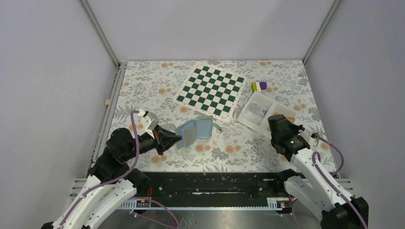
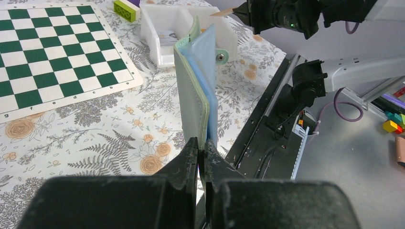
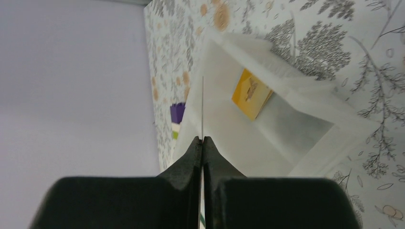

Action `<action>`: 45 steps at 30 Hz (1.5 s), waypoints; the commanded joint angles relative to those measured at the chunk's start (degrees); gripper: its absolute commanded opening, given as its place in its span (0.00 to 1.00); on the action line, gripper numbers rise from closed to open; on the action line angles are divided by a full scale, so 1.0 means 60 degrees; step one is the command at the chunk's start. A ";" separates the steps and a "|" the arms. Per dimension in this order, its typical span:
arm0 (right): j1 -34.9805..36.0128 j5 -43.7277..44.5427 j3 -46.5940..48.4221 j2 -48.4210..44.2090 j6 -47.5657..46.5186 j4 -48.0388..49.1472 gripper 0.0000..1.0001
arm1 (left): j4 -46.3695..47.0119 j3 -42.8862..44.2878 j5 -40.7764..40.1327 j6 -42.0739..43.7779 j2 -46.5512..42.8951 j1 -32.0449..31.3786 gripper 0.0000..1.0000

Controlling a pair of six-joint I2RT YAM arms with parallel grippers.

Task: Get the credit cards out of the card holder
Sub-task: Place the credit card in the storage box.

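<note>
The thin card's tip [image 2: 219,13] extends freely over the orange-yellow card's open compartment [image 1: 281,110], so my right gripper should go on lowering the thin card until it's inside, then let go.
The card holder [image 1: 196,129] is half open, teal-green outside and light blue inside, and is held upright over the table's middle. My left gripper [image 1: 177,139] is shut on its lower edge; the left wrist view shows the holder [image 2: 193,90] standing up from my left gripper [image 2: 200,143]. My right gripper [image 1: 273,118] is over the white tray [image 1: 248,114] and is shut on a thin card [image 3: 202,105] seen edge-on. That card's tip shows tan in the left wrist view [image 2: 222,11]. An orange-yellow card [image 3: 250,93] lies in the tray, and a pale card [image 2: 167,36] lies in another compartment.
A green-and-white chequered mat [image 1: 210,90] lies at the back middle. A small purple-and-yellow-green block [image 1: 259,86] sits behind the tray. The table has a floral cloth, grey walls on three sides, and a black rail along the near edge [image 1: 215,183].
</note>
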 commanded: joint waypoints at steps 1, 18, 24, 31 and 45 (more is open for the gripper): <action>-0.0081 0.1428 0.0519 0.0937 0.2472 -0.1100 0.00 | 0.0525 0.0218 0.0324 0.0058 -0.0028 -0.0101 0.00; -0.1238 -0.0804 0.1151 0.4289 0.3998 0.0971 0.00 | 0.0346 0.0203 -0.0043 0.0249 -0.0302 -0.0442 0.00; -0.1691 -0.1158 0.1079 0.4766 0.3929 0.1626 0.00 | 0.0318 0.0204 -0.0149 0.0282 -0.0333 -0.0508 0.00; -0.2075 -0.1859 0.1035 0.5695 0.4210 0.2529 0.00 | 0.0294 0.0189 -0.0173 0.0296 -0.0265 -0.0527 0.00; -0.2667 -0.2432 0.0989 0.6313 0.3851 0.3147 0.13 | 0.0286 0.0204 -0.0223 0.0340 -0.0190 -0.0565 0.00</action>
